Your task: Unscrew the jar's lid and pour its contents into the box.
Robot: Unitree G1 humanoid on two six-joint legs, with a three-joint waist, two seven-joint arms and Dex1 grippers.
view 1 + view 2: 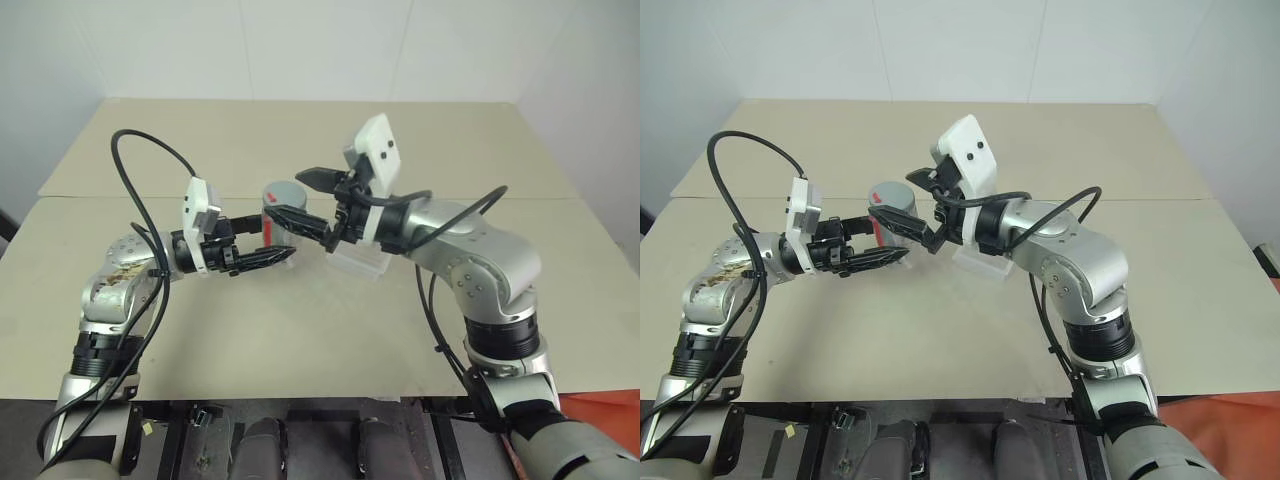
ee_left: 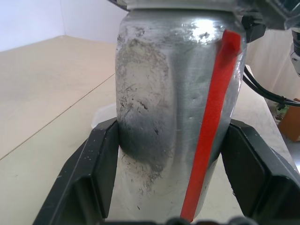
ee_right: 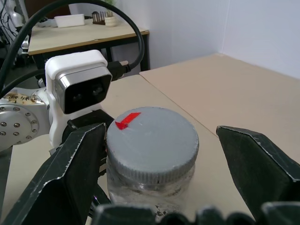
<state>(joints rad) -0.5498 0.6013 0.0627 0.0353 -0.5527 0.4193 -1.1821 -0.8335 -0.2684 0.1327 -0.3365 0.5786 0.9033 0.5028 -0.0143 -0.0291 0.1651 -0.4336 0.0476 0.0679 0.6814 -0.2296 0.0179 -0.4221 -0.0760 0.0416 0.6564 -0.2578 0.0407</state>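
I expect the grey lid (image 3: 153, 136) to come off in one piece when I unscrew it, since the ribbed rim (image 3: 157, 175) runs round free of any hinge or strap.
The silver-grey jar (image 2: 159, 108) with a red stripe (image 2: 211, 126) stands upright above the table, and my left gripper (image 1: 268, 240) is shut on its lower body from the left. Its grey lid (image 3: 152, 136), with a red mark (image 3: 127, 120), is screwed on. My right gripper (image 1: 305, 198) comes in from the right at lid height, open, with one finger (image 3: 70, 168) close beside the lid and the other finger (image 3: 258, 159) well apart. The clear box (image 1: 358, 262) lies on the table under my right wrist, partly hidden. The contents are hidden inside the jar.
The beige table (image 1: 300, 320) stretches wide on all sides, with a seam (image 1: 100, 196) running across behind the arms. White walls stand behind it. Black cables (image 1: 140, 200) loop over both arms.
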